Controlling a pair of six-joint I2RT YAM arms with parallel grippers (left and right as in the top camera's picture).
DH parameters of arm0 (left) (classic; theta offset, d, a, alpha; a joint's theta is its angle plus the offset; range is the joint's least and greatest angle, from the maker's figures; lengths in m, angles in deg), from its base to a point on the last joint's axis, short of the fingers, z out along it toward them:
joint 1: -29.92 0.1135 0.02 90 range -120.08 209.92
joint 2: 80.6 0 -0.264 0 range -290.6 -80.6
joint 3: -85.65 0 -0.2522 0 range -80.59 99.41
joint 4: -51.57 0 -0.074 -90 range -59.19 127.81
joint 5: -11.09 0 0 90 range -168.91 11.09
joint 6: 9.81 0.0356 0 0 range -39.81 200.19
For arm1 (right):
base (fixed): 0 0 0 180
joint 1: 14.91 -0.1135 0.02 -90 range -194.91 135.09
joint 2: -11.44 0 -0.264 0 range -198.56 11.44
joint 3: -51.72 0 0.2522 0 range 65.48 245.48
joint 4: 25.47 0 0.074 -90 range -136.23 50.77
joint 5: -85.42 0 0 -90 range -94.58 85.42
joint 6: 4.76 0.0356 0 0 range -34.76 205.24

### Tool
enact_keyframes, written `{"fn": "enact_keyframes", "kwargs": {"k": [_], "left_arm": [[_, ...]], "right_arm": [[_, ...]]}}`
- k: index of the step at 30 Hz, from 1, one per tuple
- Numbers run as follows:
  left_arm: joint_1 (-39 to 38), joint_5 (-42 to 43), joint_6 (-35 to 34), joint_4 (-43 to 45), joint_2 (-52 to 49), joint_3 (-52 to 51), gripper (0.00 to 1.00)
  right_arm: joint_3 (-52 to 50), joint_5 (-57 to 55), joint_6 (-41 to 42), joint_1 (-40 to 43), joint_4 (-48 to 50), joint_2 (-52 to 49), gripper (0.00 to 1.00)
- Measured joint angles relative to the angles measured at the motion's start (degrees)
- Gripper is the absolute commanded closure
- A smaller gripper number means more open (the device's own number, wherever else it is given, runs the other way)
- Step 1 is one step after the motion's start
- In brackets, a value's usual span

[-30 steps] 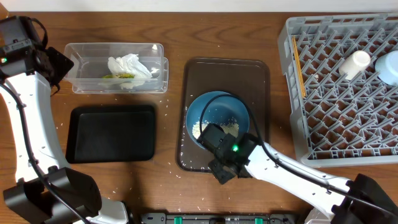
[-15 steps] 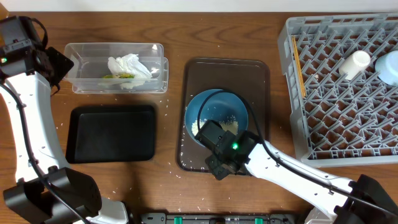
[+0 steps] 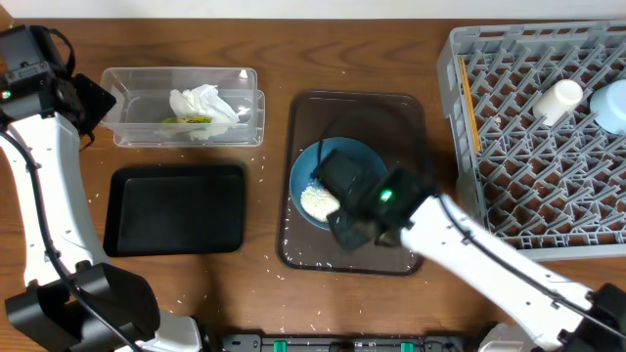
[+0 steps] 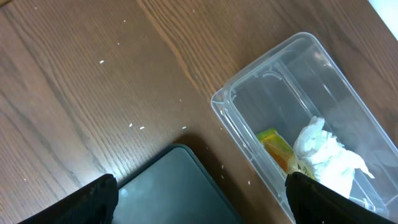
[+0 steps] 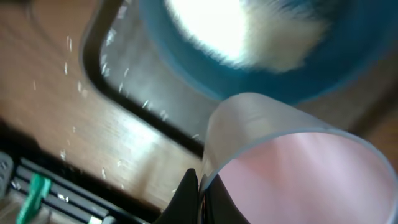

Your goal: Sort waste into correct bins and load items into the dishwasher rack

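I should keep carrying the pink cup until it rests at the rack's pegs (image 3: 525,121) beside the white cup, because my right gripper is holding the pink cup's rim (image 5: 249,147) and those pegs are free.
My right gripper (image 3: 342,200) hangs over the dark-blue dish (image 3: 311,168) on the brown serving tray. In the right wrist view its fingers (image 5: 199,193) are shut on the rim of the pink cup (image 5: 311,174), above the dish (image 5: 354,74) and its heap of rice (image 5: 249,31). The rice (image 3: 319,202) lies across the dish's front part. The clear tub (image 3: 137,108) holds the tissue (image 3: 202,102) and the wrapper (image 3: 188,120). The black tray (image 3: 176,208) is bare. My left gripper (image 4: 199,211) is open and empty just left of the clear tub (image 4: 292,81).
The grey rack (image 3: 538,147) at the right holds a white cup (image 3: 558,101) and a light-blue bowl (image 3: 612,106); thin wooden sticks (image 3: 468,108) lie along its left wall. Loose rice grains dot the brown tray (image 3: 357,110) and the table near it.
My right gripper has moved from the tray's front edge back and to the right, over the dish. The rice still sits across the dish's front part. The left arm has not moved.
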Motion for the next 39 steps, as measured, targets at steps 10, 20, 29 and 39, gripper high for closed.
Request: {"fn": "enact_keyframes", "kwargs": {"k": [10,20,29,39], "left_arm": [[0.00,0.00,0.00,-0.02,0.00,0.00,0.11],[0.00,0.00,-0.02,-0.02,0.00,0.00,0.11],[0.00,0.00,-0.02,0.00,0.00,0.00,0.11],[0.00,0.00,-0.02,-0.02,0.00,0.00,0.11]], "right_arm": [[15.19,-1.46,-2.95,22.84,-2.56,0.00,0.99],[16.15,14.03,-4.52,52.43,7.52,-0.02,0.99],[15.50,16.00,-5.16,68.15,7.34,0.00,0.99],[5.18,20.55,-6.05,76.94,18.80,-0.15,0.82]]}}
